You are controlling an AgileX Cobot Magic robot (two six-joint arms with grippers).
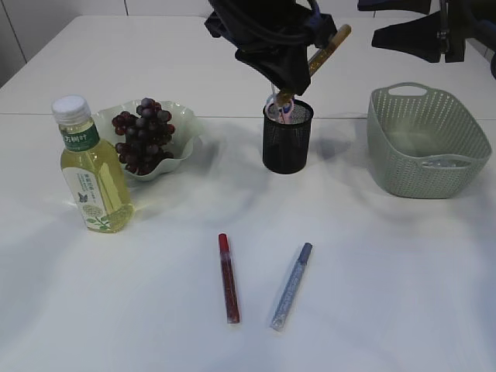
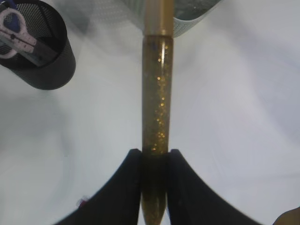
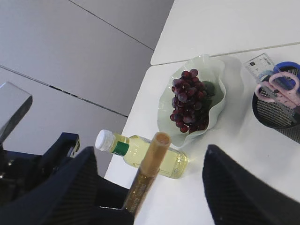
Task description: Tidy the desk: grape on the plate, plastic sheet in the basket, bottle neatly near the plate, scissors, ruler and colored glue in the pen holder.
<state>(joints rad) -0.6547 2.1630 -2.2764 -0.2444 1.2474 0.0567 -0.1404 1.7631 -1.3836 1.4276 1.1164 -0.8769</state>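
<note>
Next, my right gripper grasps the gold glitter glue pen (image 1: 318, 59) by its upper end (image 1: 341, 34) before my left gripper opens, since that end sticks out free of my left gripper's fingers.
My left gripper (image 1: 285, 77) (image 2: 155, 153) is shut on a gold glitter glue pen (image 1: 329, 48) (image 2: 157, 93), held tilted just above the black mesh pen holder (image 1: 287, 143) (image 2: 47, 70). The holder has the pink-handled scissors (image 1: 277, 108) (image 3: 276, 84) and the ruler (image 3: 262, 65) in it. A red glue pen (image 1: 228, 277) and a blue glue pen (image 1: 291, 285) lie on the table in front. The grapes (image 1: 143, 136) are on the plate (image 1: 182, 124), and the bottle (image 1: 91, 167) stands left of it. My right gripper (image 1: 418, 35) (image 3: 150, 150) is open and empty, raised at the back right.
The green basket (image 1: 426, 139) stands at the right of the pen holder. Whether the plastic sheet is in it I cannot tell. The table's far edge runs behind the plate and holder.
</note>
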